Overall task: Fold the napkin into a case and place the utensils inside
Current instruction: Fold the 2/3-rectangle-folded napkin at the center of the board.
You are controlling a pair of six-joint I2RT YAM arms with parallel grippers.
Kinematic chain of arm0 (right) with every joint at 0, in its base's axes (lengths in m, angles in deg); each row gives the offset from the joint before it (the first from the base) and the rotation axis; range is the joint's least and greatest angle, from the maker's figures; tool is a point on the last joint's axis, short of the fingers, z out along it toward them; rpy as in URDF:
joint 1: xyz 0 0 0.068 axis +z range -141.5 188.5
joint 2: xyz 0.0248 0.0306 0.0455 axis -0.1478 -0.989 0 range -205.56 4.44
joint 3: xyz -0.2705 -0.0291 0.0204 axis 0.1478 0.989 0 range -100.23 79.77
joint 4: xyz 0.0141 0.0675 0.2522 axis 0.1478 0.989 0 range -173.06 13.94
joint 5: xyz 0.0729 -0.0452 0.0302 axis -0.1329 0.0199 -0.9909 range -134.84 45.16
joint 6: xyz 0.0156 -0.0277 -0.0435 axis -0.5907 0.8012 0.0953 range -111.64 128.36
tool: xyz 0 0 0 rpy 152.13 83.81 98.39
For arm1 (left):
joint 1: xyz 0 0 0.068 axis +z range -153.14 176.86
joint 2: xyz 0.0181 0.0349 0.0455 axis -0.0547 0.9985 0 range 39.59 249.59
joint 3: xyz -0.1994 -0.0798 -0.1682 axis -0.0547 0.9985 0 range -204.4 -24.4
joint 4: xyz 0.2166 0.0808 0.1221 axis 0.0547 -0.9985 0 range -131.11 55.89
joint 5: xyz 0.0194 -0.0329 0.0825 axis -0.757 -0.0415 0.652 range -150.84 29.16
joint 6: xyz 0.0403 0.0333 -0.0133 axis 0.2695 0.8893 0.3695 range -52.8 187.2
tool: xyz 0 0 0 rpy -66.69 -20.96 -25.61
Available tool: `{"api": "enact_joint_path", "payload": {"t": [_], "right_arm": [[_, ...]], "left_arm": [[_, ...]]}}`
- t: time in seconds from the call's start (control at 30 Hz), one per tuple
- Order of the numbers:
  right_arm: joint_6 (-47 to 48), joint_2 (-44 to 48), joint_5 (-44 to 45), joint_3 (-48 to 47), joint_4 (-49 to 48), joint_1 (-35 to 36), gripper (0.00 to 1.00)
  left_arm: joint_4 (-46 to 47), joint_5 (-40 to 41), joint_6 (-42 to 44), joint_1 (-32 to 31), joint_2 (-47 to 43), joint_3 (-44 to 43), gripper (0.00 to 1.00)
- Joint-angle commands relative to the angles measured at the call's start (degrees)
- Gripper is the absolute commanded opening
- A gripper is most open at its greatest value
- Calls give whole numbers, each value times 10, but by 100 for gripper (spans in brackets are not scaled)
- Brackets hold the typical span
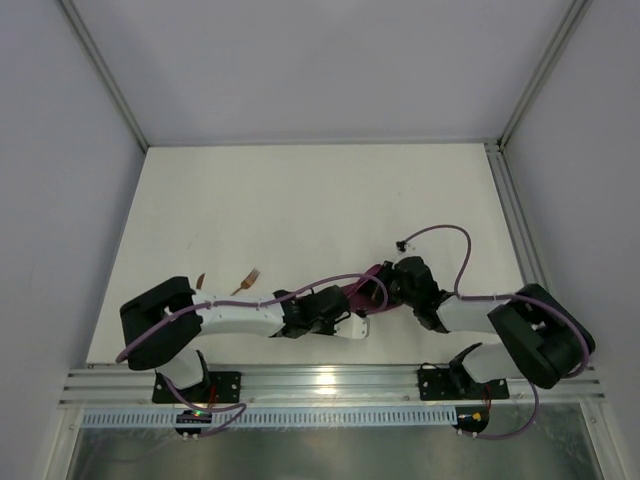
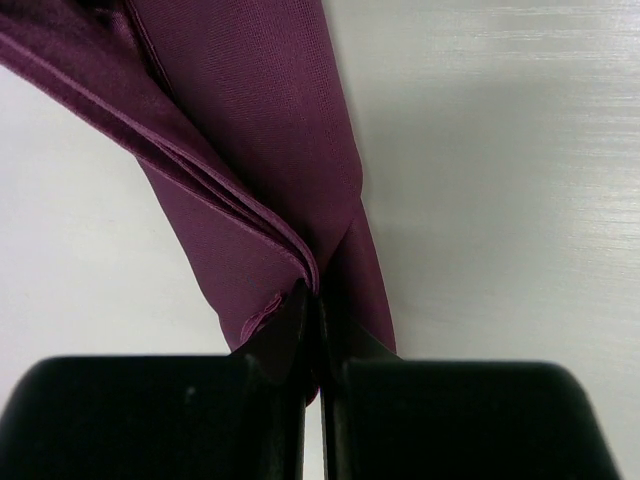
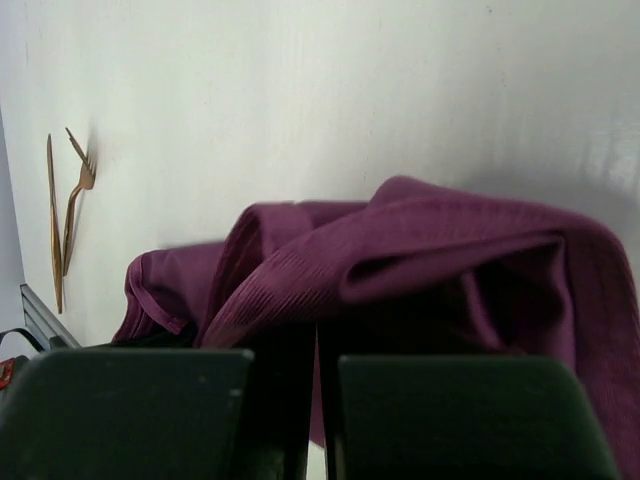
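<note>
A rumpled fold of the napkin (image 3: 400, 240) is bunching up toward my left gripper. So my right gripper should move back, lay the fold down and straighten out the napkin's turned-over end (image 3: 590, 290).
The plum-purple napkin (image 1: 361, 290) is bunched between my two grippers near the table's front edge, mostly hidden under them from above. In the left wrist view the napkin (image 2: 250, 130) runs as a folded strip, and my left gripper (image 2: 318, 295) is shut on its layered edge. My right gripper (image 3: 320, 335) is shut on a rumpled fold of the napkin (image 3: 420, 250). From above, the left gripper (image 1: 350, 303) and right gripper (image 1: 382, 288) sit almost touching. The copper utensils lie apart to the left: a fork (image 1: 247, 280) (image 3: 78, 190) and a slim piece (image 1: 200, 281) (image 3: 52, 220).
The white table (image 1: 320, 200) is bounded by grey walls at the back and sides. An aluminium rail (image 1: 330, 383) runs along the near edge by the arm bases. A purple cable (image 1: 445, 235) loops above the right arm.
</note>
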Motion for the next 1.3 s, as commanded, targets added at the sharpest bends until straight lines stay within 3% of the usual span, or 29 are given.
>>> {"api": "enact_joint_path", "payload": {"t": [0.0,0.27,0.33,0.47,0.57,0.73,0.93,1.27], "right_arm": [[41,92,38,-11,121,2,5],[88,378,67,-52,408,1,13],[113,390,77,-89,425,2,17],[201,274,51,-179,388,-8,17],[267,131,-19,-252,350,-34,17],[354,-39,-43,-338,367,-43,16],[389,-70,-68,-320,392,-43,4],[360,61,-66,-201,413,-42,3]], "left_arm": [[17,-4,-5,-1,6,5,0],[20,-8,-9,-1,4,7,0],[19,-8,-9,-1,2,7,0],[14,2,-4,-2,-1,3,0],[13,6,-2,-2,-5,0,0],[11,17,-5,-1,-7,-5,0],[15,18,-11,1,-14,-6,0],[8,7,-37,24,-7,-21,0]]}}
